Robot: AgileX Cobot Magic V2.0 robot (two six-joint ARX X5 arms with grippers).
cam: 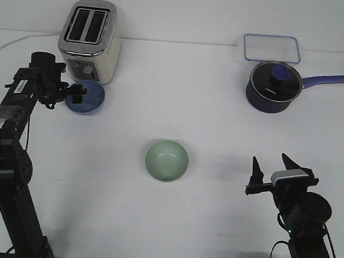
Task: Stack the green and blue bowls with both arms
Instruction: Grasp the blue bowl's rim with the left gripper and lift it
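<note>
My gripper will hide the green bowl with the blue bowl (pixel 87 98) when it stacks the blue bowl, because the blue bowl's rim looks as wide as the green bowl's rim (pixel 168 141).
The pale green bowl (pixel 167 160) sits upright on the white table, near the middle and toward the front. The periwinkle blue bowl (pixel 88 97) is at the left, just in front of the toaster, and looks tilted toward me. My left gripper (pixel 74 93) is at the blue bowl's left rim, one black finger over the inside, and is still open around that rim. My right gripper (pixel 271 166) is at the front right, well to the right of the green bowl. It is open and empty, with its fingers pointing up and apart.
A silver toaster (pixel 89 39) stands at the back left, its white cord running off to the left. A dark blue lidded saucepan (pixel 273 86) with its handle pointing right stands at the back right. A clear lidded container (pixel 271 48) lies behind it.
</note>
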